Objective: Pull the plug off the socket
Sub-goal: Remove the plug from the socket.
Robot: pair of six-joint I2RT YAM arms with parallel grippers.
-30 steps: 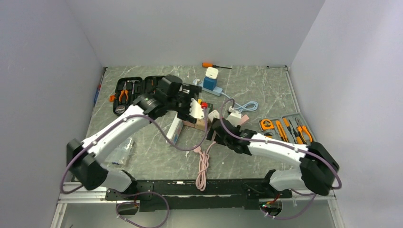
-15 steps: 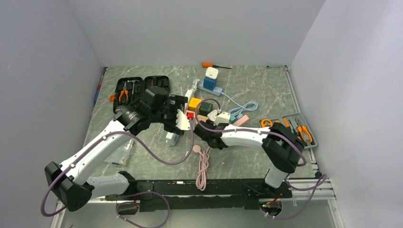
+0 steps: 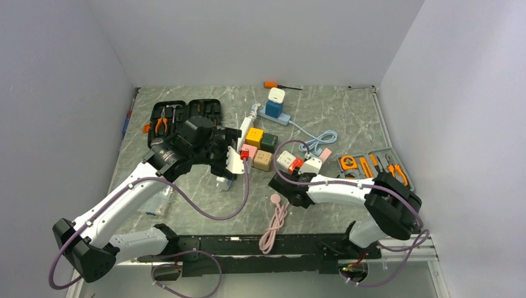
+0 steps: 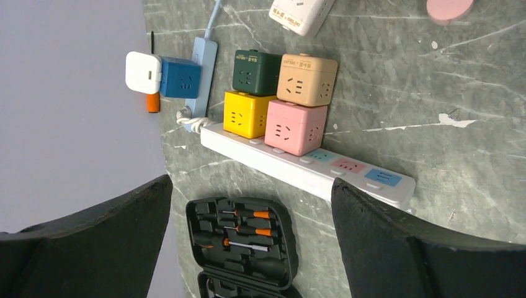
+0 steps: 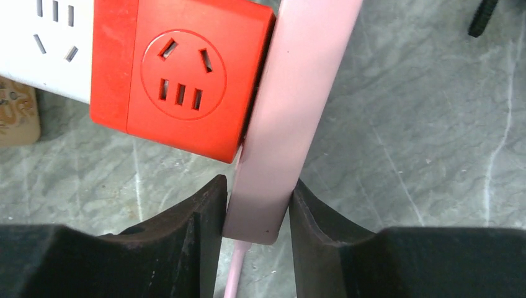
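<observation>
The pink power strip [image 5: 293, 105] sits at a slant between the right gripper's fingers, so the robot should open its right gripper and grab the power strip's lower end [image 5: 260, 214] straight and deeper before pulling.
In the right wrist view a flat pink power strip sits against the right side of a red socket cube [image 5: 180, 81], which joins a white socket block [image 5: 49, 43]. My right gripper [image 5: 257, 192] is shut on the pink power strip's lower end, both pads touching it. The power strip's pink cable [image 5: 232, 282] runs down between the jaws. From above, the red cube [image 3: 298, 165] lies just beyond the right gripper [image 3: 293, 177]. My left gripper [image 4: 251, 183] hangs open and empty above a white power strip [image 4: 298, 167].
Yellow [image 4: 246, 115], pink [image 4: 296, 127], green [image 4: 256, 71] and tan [image 4: 307, 79] cubes sit by the white strip. A black tool case [image 3: 180, 115] lies back left. A grey tool tray [image 3: 372, 167] lies right. A blue adapter [image 3: 276, 102] and an orange screwdriver [image 3: 273, 84] lie at the back. Pink cable [image 3: 276, 217] coils in front.
The right jaws have closed onto the pink power strip, and the right arm has shifted right with the strip and the red and white sockets. The left arm drew back from the cubes earlier and now barely moves.
</observation>
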